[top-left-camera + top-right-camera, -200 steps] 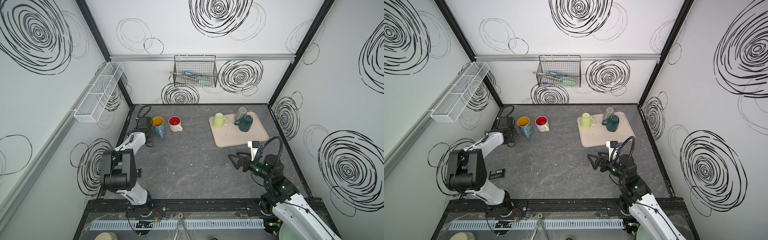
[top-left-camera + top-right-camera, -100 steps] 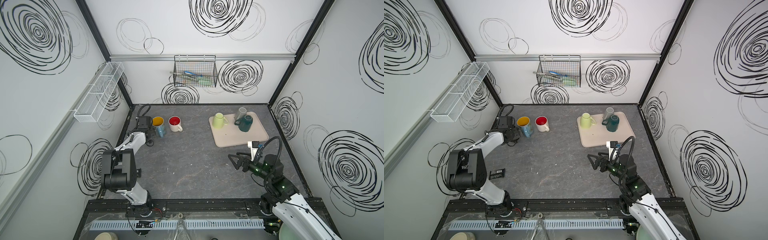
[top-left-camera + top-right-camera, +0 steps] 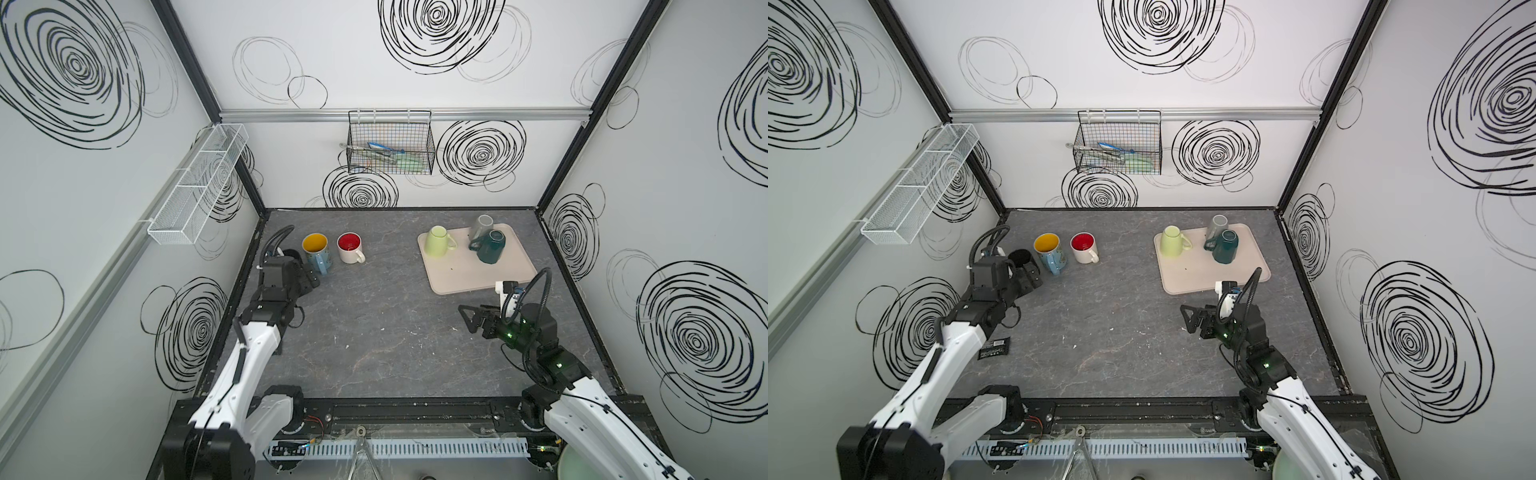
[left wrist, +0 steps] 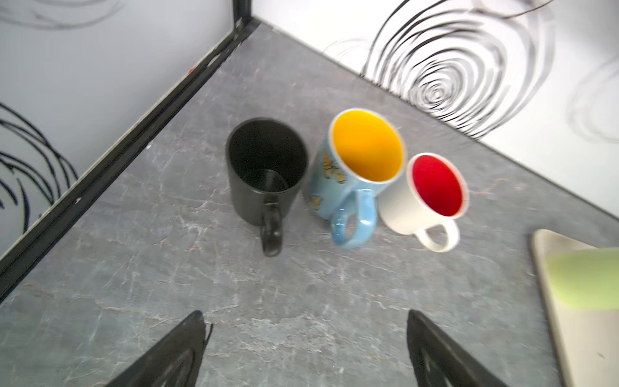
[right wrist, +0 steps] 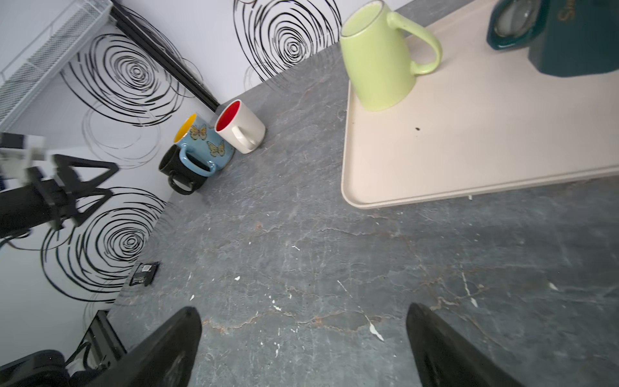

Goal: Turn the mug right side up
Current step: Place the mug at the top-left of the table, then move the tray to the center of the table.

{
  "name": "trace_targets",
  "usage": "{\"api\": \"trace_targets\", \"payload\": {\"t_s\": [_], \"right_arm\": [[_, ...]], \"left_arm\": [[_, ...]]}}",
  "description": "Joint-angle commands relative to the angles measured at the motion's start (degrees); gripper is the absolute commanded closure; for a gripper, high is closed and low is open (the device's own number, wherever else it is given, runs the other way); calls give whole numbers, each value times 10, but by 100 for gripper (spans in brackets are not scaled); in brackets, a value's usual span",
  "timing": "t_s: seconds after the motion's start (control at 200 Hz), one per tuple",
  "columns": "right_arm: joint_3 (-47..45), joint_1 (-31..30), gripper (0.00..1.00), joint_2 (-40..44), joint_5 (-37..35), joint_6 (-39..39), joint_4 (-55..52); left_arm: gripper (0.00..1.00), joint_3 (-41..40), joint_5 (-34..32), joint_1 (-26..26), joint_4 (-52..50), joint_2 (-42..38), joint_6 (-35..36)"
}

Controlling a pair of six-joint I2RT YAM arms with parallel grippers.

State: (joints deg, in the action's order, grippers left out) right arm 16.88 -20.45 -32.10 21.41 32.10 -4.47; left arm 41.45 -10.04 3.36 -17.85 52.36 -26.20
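Note:
My left gripper is heading for the tray's edge point(image 3: 428, 276) in front of the light green mug, which lies free, so it should keep moving toward that edge point(image 3: 429, 282) until its fingers close there.
A black mug point(image 4: 266, 167) stands right side up by the left wall, handle toward my left gripper point(image 4: 304, 315). The gripper is open and empty, a short way back from the mug point(image 3: 1021, 257). Beside it stand a blue mug with a yellow inside point(image 3: 316, 248) and a white mug with a red inside point(image 3: 350, 248), both mouth up. On the beige tray point(image 3: 478, 274) a light green mug point(image 3: 437, 241) and a teal mug point(image 3: 491, 246) rest bottom up, a grey mug point(image 3: 481, 224) behind them. My right gripper point(image 3: 467, 318) hangs open over bare table in front of the tray.
A small black packet point(image 3: 994, 347) lies on the table near the left arm. A black wire basket point(image 3: 390, 147) hangs on the back wall and a white mesh shelf point(image 3: 199, 183) on the left wall. Black frame rails edge the grey table.
My left gripper has opened and drawn back a little from the black mug. The right arm has moved slightly.

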Motion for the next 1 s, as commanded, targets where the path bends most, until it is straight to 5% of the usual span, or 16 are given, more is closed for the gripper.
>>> {"api": "trace_targets", "payload": {"t_s": [0.0,0.16,0.38,0.64,0.996], "right_arm": [[2,17,0,-13,-21,-11,6],[6,37,0,-17,-9,4,13],[14,66,0,-10,13,15,18],[45,128,0,-31,61,16,-9],[28,145,0,-14,100,64,38]], "left_arm": [[4,-17,-65,81,25,-75,-7],[4,-7,-102,201,31,-76,-43],[4,5,-132,350,118,40,-73],[4,111,-44,404,181,265,-80],[4,214,69,408,266,481,-105]]}}
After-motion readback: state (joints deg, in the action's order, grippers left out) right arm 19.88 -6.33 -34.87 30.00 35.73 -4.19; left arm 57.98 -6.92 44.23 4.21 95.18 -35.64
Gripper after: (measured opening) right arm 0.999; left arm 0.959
